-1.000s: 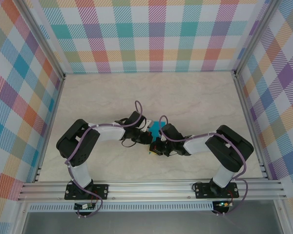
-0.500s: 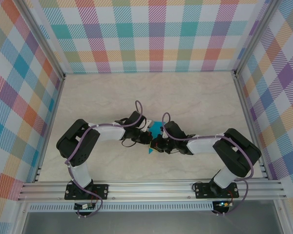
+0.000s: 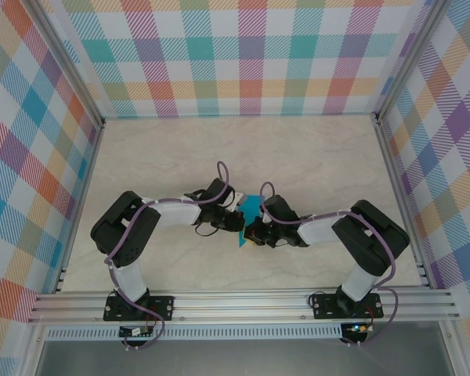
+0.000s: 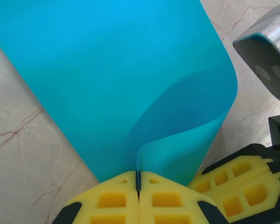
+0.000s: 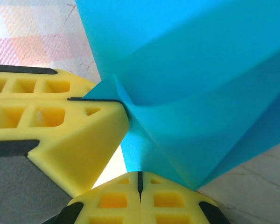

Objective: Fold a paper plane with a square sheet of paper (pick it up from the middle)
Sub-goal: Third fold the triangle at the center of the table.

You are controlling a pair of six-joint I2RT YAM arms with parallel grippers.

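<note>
The sheet puckers (image 5: 136, 103) next to where my left gripper pinches it. My right gripper should slide outward and to the right along the fold next, to press the bulging paper flatter.
The square sheet of paper (image 3: 250, 207) is bright cyan and hangs just above the table's middle, held by my left gripper only. My left gripper (image 3: 240, 222) is shut on it; in the left wrist view its yellow fingertips pinch one edge (image 4: 138, 179) and the sheet (image 4: 107, 70) curls over to the right. My right gripper (image 3: 252, 233) is also shut, but empty, against the paper, close beside the left one. In the right wrist view its closed jaws (image 5: 140, 179) are at a creased part of the sheet (image 5: 200, 70), and the left gripper's fingers (image 5: 60, 126) pinch a corner next to it.
The marble-patterned tabletop (image 3: 313, 157) lies bare behind the arms. Checked walls on aluminium posts (image 3: 385, 149) close the left, right and far sides. A rail (image 3: 243, 301) runs along the near edge by the arm bases.
The right arm has shifted only slightly, keeping its gripper close beside the left one. A cyan corner of the sheet now hangs below the two grippers. The left arm has stayed still.
</note>
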